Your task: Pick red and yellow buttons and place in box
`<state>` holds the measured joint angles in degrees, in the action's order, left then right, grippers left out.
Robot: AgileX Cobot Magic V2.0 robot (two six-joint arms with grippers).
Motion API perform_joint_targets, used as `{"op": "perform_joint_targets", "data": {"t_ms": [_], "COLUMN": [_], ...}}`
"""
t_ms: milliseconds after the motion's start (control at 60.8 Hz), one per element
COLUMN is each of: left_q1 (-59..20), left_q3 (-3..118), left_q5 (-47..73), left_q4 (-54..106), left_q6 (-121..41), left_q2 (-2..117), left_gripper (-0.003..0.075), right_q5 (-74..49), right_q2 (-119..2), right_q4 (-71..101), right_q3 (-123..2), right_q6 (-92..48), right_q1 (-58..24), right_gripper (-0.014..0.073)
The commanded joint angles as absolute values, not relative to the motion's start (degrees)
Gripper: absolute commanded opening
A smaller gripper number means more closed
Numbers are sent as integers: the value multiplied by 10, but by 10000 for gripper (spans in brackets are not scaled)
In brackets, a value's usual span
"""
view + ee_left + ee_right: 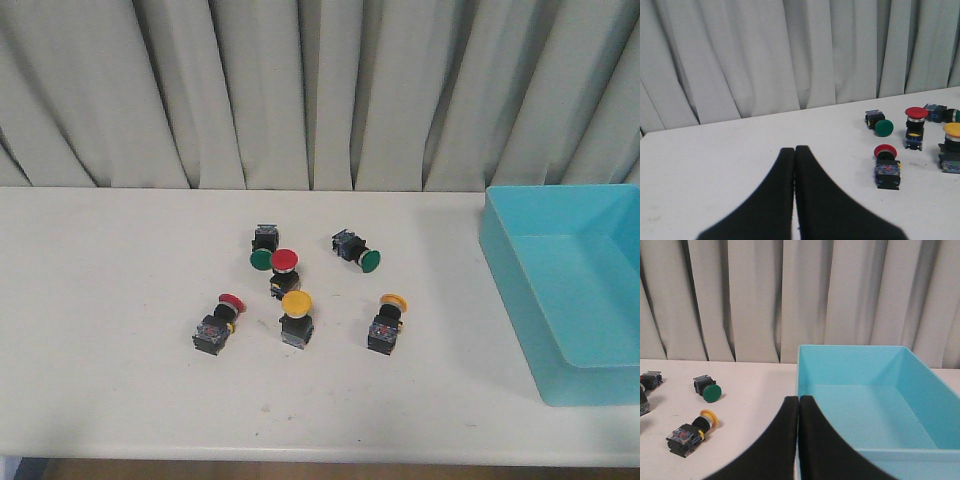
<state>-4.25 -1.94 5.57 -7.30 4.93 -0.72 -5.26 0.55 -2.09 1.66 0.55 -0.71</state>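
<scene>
The upright red button stands a long way from the box beside the robot's right gripper, so next the left gripper picks up the button and passes it to the right gripper.
Two red buttons stand near the table's middle, one upright and one lying at the left. Two yellow buttons sit beside them, one in the middle and one to the right. The turquoise box stands at the right, with nothing in it. Neither arm shows in the front view. My left gripper is shut and holds nothing, left of the lying red button. My right gripper is shut and holds nothing, level with the box's near left wall, right of a yellow button.
Two green-capped switches lie behind the others, one at the left and one at the right. A grey curtain hangs along the table's far edge. The table's front edge runs well in front of the buttons.
</scene>
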Motion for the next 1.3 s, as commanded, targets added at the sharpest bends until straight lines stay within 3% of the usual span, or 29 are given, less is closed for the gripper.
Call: {"op": "perform_joint_targets", "data": {"t_ms": [0, 263, 362, 494, 560, 757, 971, 1136, 1284], "left_q1": [-45, -45, -45, -45, -45, -46, -46, -46, -46], "left_q3": [-44, 33, 141, 317, 384, 495, 509, 509, 525], "left_q5": [-23, -257, -220, -93, -55, -74, -71, -43, -27], "left_q4": [-91, -74, -72, -72, -72, -72, -70, -91, -106], "left_q6": [39, 104, 105, 103, 104, 105, 132, 134, 129], "left_q2": [-15, -5, 62, 245, 327, 491, 530, 536, 561], "left_gripper": [4, 4, 4, 4, 4, 4, 5, 48, 235], "right_q5": [-7, 247, 188, 0, -39, -30, 36, 37, 30], "right_q2": [12, 1, -65, -234, -309, -449, -527, -544, -545], "right_q4": [-24, -38, -113, -179, -176, -161, -182, -235, -254], "right_q3": [21, -78, -200, -356, -402, -440, -440, -440, -441], "right_q6": [0, 73, 85, 166, 188, 201, 194, 194, 194], "right_q1": [-8, -9, -9, -9, -9, -9, -8, -8, -8], "right_gripper": [-8, -8, -8, -8, -8, -8, 1, 131, 402]}}
